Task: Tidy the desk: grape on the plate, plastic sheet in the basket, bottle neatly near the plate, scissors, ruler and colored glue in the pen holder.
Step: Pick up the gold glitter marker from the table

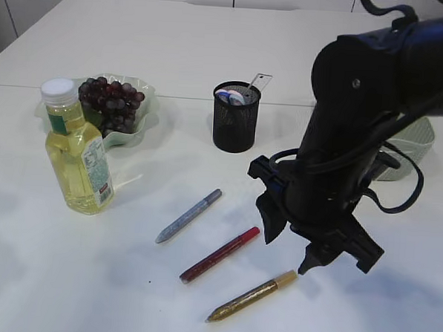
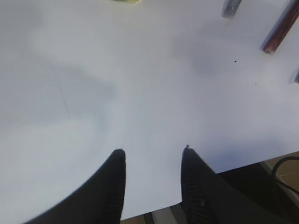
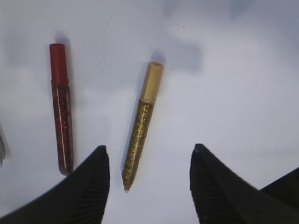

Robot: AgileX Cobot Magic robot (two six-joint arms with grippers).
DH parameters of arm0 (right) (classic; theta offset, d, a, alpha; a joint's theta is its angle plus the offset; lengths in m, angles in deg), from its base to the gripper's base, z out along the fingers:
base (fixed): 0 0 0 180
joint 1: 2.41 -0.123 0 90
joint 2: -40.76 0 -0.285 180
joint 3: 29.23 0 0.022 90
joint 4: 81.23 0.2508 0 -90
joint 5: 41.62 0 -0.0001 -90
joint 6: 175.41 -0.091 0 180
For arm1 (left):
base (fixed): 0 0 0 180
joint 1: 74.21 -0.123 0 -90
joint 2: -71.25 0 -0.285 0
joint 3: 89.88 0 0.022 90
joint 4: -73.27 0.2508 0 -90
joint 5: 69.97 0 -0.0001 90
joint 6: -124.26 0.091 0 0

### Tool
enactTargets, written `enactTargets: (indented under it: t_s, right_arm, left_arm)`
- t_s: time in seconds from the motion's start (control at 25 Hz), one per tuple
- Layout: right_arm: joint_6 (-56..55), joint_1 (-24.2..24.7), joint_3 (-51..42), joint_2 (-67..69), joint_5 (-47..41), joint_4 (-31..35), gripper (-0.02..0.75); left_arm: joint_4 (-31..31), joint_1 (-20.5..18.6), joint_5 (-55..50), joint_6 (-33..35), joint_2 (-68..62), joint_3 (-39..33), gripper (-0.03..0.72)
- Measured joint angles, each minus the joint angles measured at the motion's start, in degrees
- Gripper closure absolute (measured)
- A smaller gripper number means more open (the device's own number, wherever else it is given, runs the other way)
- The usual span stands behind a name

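Note:
The gold pen (image 3: 137, 139) is at a slant on the table, below the open fingers of my right gripper. I should turn the gripper to line up with the pen, lower it and close it near the pen's tan cap (image 1: 275, 282).
Three colored glue pens lie on the white table: silver (image 1: 189, 216), red (image 1: 219, 254) and gold (image 1: 252, 295). My right gripper (image 1: 285, 250) hangs open just above the gold pen (image 3: 142, 123), whose pointed end lies between the fingers, untouched. The red pen (image 3: 60, 107) lies to its left. The black mesh pen holder (image 1: 235, 126) holds the scissors (image 1: 231, 97) and the clear ruler (image 1: 260, 82). Dark grapes (image 1: 109, 104) rest on the pale green plate (image 1: 143, 128), and the bottle (image 1: 77, 158) of yellow drink stands upright in front of it. My left gripper (image 2: 153, 151) is open over bare table. The plastic sheet is out of view.
A pale green basket (image 1: 419, 143) stands at the right, mostly hidden behind my right arm. The table's front edge (image 2: 243, 163) runs just under the left gripper, with a cable below it. The red pen (image 2: 280, 28) and silver pen (image 2: 231, 7) show beyond the left gripper.

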Motion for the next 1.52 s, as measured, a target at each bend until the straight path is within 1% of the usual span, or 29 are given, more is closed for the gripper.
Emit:
enactTargets:
  t_s: [0.28, 0.6, 0.72, 0.84, 0.96, 1.24, 1.52]
  right_arm:
    - [-0.5, 0.0, 0.0, 0.1, -0.7, -7.1, 0.300]
    - [-3.6, 0.0, 0.0, 0.4, -0.7, -7.6, 0.300]
    - [-4.2, 0.0, 0.0, 1.3, 1.1, -5.3, 0.300]
    - [-4.2, 0.0, 0.0, 3.2, 4.5, 0.1, 0.300]
    - [-3.0, 0.0, 0.0, 5.3, 5.9, 3.3, 0.300]
    - [-4.2, 0.0, -2.0, 6.0, 6.2, 2.7, 0.300]
    - [-4.7, 0.0, -6.6, 6.0, 12.6, 3.2, 0.300]
  left_arm:
    - [-0.2, 0.0, 0.0, 0.0, 0.0, 0.0, 0.398]
    - [-0.3, 0.0, 0.0, 0.0, 0.0, 0.0, 0.398]
    - [-0.3, 0.0, 0.0, 0.0, 0.0, 0.0, 0.398]
    - [-0.4, 0.0, 0.0, 0.0, 0.0, 0.0, 0.398]
    - [-0.7, 0.0, 0.0, 0.0, 0.0, 0.0, 0.398]
    - [-1.1, 0.0, 0.0, 0.0, 0.0, 0.0, 0.398]
    - [-1.1, 0.0, 0.4, 0.0, 0.0, 0.0, 0.398]
